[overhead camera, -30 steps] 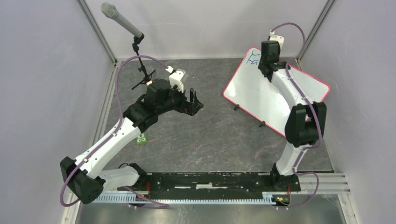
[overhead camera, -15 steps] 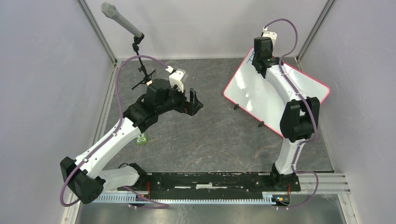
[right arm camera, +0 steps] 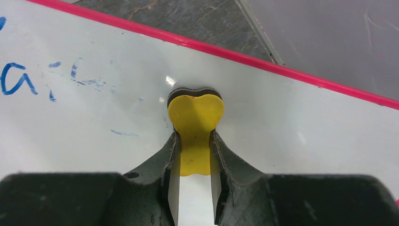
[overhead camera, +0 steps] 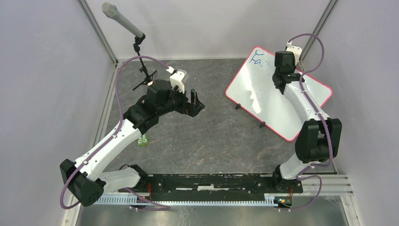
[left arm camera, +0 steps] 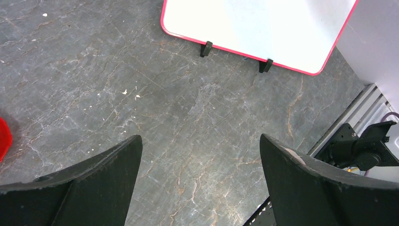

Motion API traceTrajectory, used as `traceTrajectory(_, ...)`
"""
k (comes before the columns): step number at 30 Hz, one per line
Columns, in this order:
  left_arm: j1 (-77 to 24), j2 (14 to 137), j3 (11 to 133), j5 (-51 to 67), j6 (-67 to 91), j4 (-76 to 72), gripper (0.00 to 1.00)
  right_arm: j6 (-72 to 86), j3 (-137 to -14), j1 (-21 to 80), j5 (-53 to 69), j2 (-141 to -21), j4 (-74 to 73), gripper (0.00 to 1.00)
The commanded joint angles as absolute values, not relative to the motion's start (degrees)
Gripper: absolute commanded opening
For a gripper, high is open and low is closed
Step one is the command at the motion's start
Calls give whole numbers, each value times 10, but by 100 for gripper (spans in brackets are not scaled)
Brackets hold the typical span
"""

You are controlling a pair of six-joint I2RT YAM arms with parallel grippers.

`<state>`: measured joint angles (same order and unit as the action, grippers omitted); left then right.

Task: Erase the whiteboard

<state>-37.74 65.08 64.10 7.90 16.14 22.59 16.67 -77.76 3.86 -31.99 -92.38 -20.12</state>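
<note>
With the eraser [right arm camera: 195, 110] pressing at the whiteboard's far edge and the whiteboard's opposite edge [overhead camera: 229, 96] free, my left gripper should steady that opposite edge after I've rubbed toward the handwriting a few more times.
The whiteboard [overhead camera: 263, 94] with its pink-red frame lies tilted at the back right; it also shows in the left wrist view [left arm camera: 263, 23] and the right wrist view [right arm camera: 291, 113]. Blue handwriting [overhead camera: 257, 60] remains at its far left corner, with smeared blue strokes in the right wrist view [right arm camera: 19, 80]. My right gripper [right arm camera: 194, 136] is shut on a yellow eraser [right arm camera: 195, 117], its dark pad pressed on the board near the far edge. My left gripper [left arm camera: 200, 150] is open and empty above the dark floor, left of the board.
A microphone on a stand [overhead camera: 123, 22] rises at the back left. A small green block [overhead camera: 143, 140] lies beside the left arm. A red object [left arm camera: 3, 139] shows at the left wrist view's edge. Walls close in on left, back and right.
My right gripper swept with the eraser across the board's far end, first left over the writing, then right toward the far right edge. Part of the writing is gone. The left arm has not moved.
</note>
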Motion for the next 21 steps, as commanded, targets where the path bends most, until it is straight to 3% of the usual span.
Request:
traceTrajectory(1,-379,635,642,89,147,207,100,168,-794,66,-324,-927,-177,24)
traceTrajectory(13,-379,642,643,76,141,212,100,194,-986,132,-291,-1092,-206,24)
traceTrajectory(21,-379,643,642,80,142,210,100,158,-920,128,-358,-1038,-191,24)
